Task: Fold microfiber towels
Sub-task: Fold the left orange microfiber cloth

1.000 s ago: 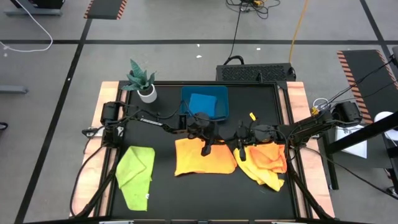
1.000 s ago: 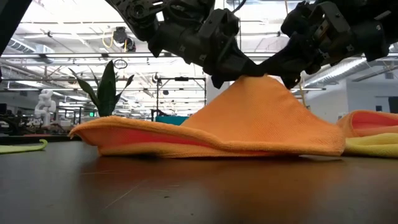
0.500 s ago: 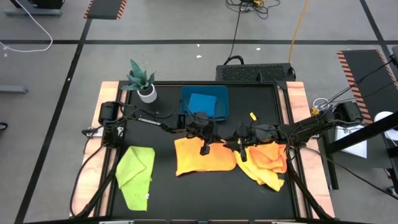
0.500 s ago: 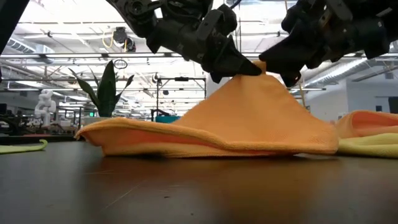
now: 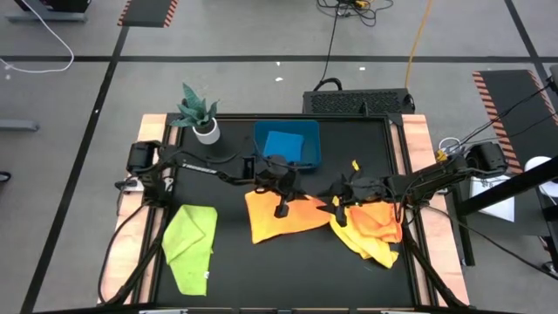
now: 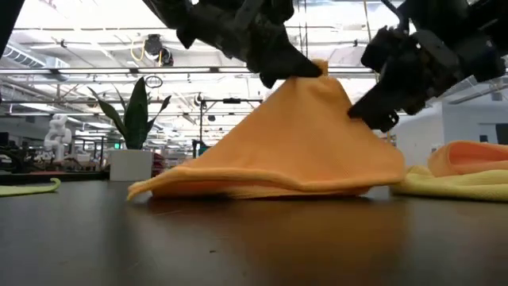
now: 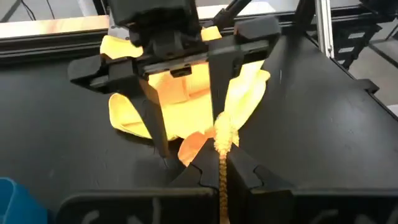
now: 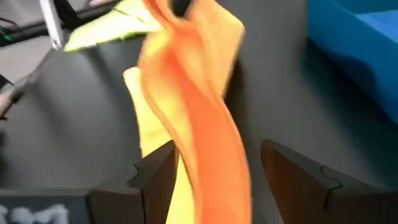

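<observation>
The orange towel hangs like a tent from the robot's left gripper alone, so the right gripper should pinch the towel's edge before both grippers lift the towel and spread it out.
An orange microfiber towel stands like a tent at the table's middle, its peak raised and its lower edges on the table. My left gripper is shut on that peak. My right gripper hangs just right of it, open, with the towel's raised part between its fingers. A heap of orange and yellow towels lies to the right. A lime green towel lies at the near left. A blue towel rests in the blue tray. My left gripper pinches a narrow bunched fold of the orange towel between its two shut fingers, at the towel's peak. The fingers slant down from the table's left. The cloth drapes down from the hold, and its lower edges rest on the table. My right gripper: whether its open fingers brush the cloth, I cannot tell.
A potted plant stands at the far left, next to the blue tray. Bare black tabletop lies along the near edge between the lime towel and the heap on the right.
My right gripper has opened, let go of the orange towel's peak, and drawn back a little toward the table's right. My left gripper has kept its hold and carried the peak up and slightly left. The towel's left edge has slid inward along the table.
</observation>
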